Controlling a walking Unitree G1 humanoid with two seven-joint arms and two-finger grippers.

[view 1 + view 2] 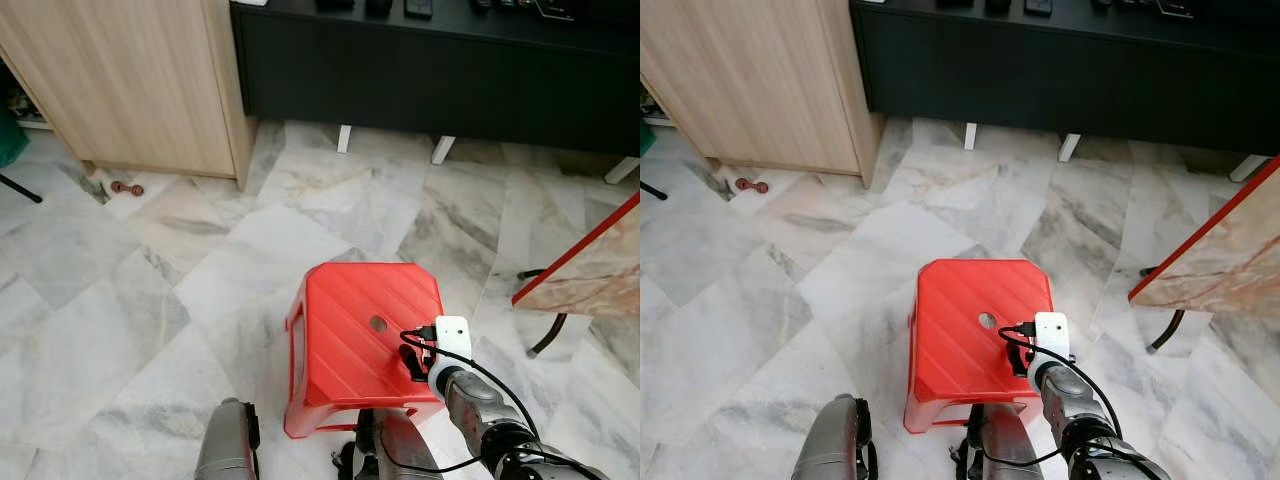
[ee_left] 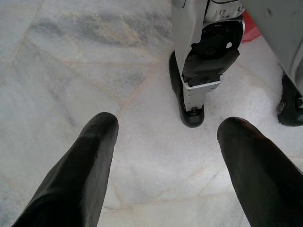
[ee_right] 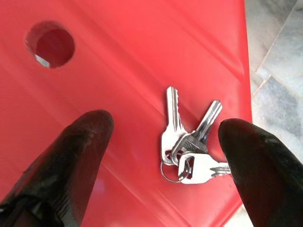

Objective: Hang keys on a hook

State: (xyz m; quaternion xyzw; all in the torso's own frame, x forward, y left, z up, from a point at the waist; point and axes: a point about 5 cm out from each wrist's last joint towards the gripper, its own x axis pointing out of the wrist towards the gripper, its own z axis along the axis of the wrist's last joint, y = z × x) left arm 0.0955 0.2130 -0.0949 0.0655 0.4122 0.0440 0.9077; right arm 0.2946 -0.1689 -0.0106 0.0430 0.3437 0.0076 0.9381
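My right gripper is yet to close, and the silver keys (image 3: 191, 146) spread loosely from their thin ring (image 3: 169, 178). The keys will swing together into a narrow bunch when I close the gripper.
A small bunch of silver keys (image 3: 189, 142) on a ring lies flat on the red plastic stool (image 1: 350, 330), near the stool's right edge and a little away from its round hole (image 3: 51, 45). My right gripper (image 3: 165, 127) hovers just above the seat, open, with one black finger (image 3: 80, 146) on either side of the keys and not touching them. From the head, the right gripper (image 1: 412, 360) shows over the stool's right front part. My left gripper (image 2: 165, 127) hangs open over the marble floor beside my own foot (image 2: 191, 111).
The stool stands on a grey marble floor straight before me. A light wooden cabinet (image 1: 130, 80) is at the back left, a black low console (image 1: 430, 70) on white feet along the back. A red-edged marble tabletop (image 1: 590, 270) juts in at the right.
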